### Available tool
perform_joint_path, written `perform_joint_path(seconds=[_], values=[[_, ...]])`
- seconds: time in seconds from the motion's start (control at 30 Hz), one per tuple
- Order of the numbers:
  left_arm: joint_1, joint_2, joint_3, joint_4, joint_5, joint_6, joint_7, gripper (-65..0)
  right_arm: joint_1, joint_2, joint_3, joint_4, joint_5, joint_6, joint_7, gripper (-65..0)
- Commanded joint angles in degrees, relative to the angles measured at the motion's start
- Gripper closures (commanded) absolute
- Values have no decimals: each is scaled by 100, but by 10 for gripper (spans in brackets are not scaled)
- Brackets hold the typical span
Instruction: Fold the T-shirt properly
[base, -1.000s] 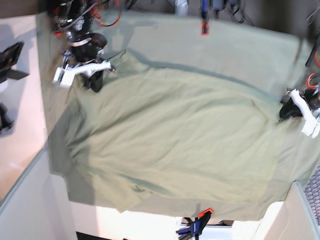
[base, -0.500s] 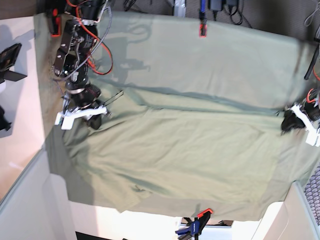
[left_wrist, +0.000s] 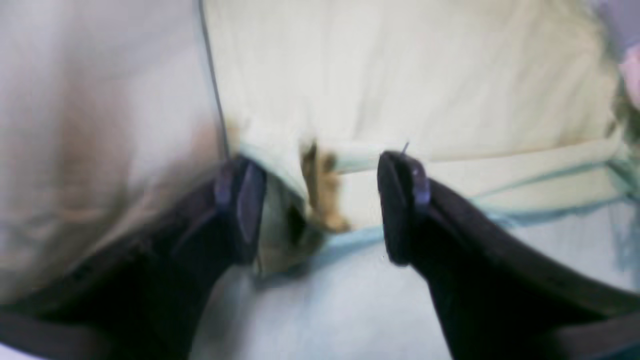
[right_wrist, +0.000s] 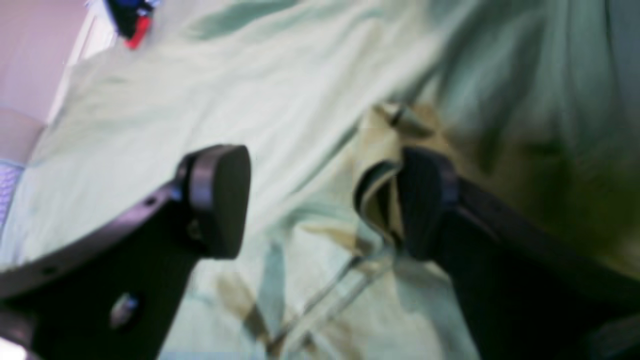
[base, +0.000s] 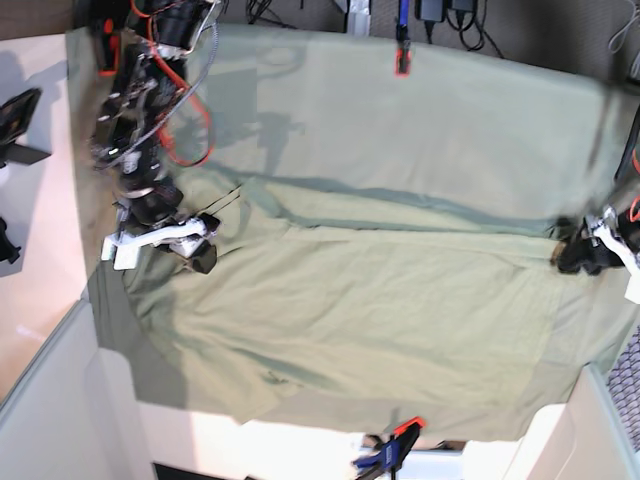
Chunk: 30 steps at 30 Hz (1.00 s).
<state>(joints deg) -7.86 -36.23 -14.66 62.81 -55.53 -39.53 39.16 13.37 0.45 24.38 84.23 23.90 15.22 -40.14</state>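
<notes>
The T-shirt's near edge is folded over with a bunched corner (base: 240, 212). My left gripper and my right gripper should pull the hem (base: 543, 244) flat again before the folding starts.
The pale green T-shirt (base: 350, 300) lies spread across the tablecloth (base: 450, 120), its far edge folded inward into a straight crease. At the shirt's left end my right gripper (base: 190, 245) hangs low and open. In the right wrist view (right_wrist: 322, 200) a loose fold of cloth (right_wrist: 375, 165) rests against one finger (right_wrist: 425, 200). My left gripper (base: 575, 255) sits at the shirt's right end, also open. Its wrist view (left_wrist: 322, 205) shows a hemmed edge (left_wrist: 360, 157) lying between the spread fingers, ungripped.
A red clamp (base: 402, 58) pins the tablecloth at the far edge, and a blue and orange clamp (base: 392, 450) pins it at the near edge. Red cables hang along the arm at far left. A black stand (base: 20, 120) sits on the left; a mesh basket (base: 630, 385) is at the right.
Both arms carried the shirt's far edge inward, making the fold. Both grippers went from shut on the cloth to open and let it go.
</notes>
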Motion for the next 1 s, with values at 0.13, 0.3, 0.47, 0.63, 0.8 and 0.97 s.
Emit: perform_joint_path(seconds=[0.13,0.3,0.47,0.63,0.8,0.97], values=[[455,-470,-409,555,-435,-47,28,-386,-490,48,640,1016,7,-37,-337,-447],[894,-483,-409,789,-511,-47,55,-386,-1207,46,1176,1003,79,-286,-199,-447],[1121,-382,-409,791,-640,-47,57,-386,-1574,33,1287,885,282,-343,13,-447],[1137,-254,-409,789,-651,-47,101,-386,-1545,33,1056,625,376,-341,293,-447],[1134,35,-503,789,-20,192,-138,-386,-1154,33,813,238,345,-339,345,-447],[1115,345,-636,778,498,741,-361,-386,-1008,33,741,105,302,-337,330,-447]])
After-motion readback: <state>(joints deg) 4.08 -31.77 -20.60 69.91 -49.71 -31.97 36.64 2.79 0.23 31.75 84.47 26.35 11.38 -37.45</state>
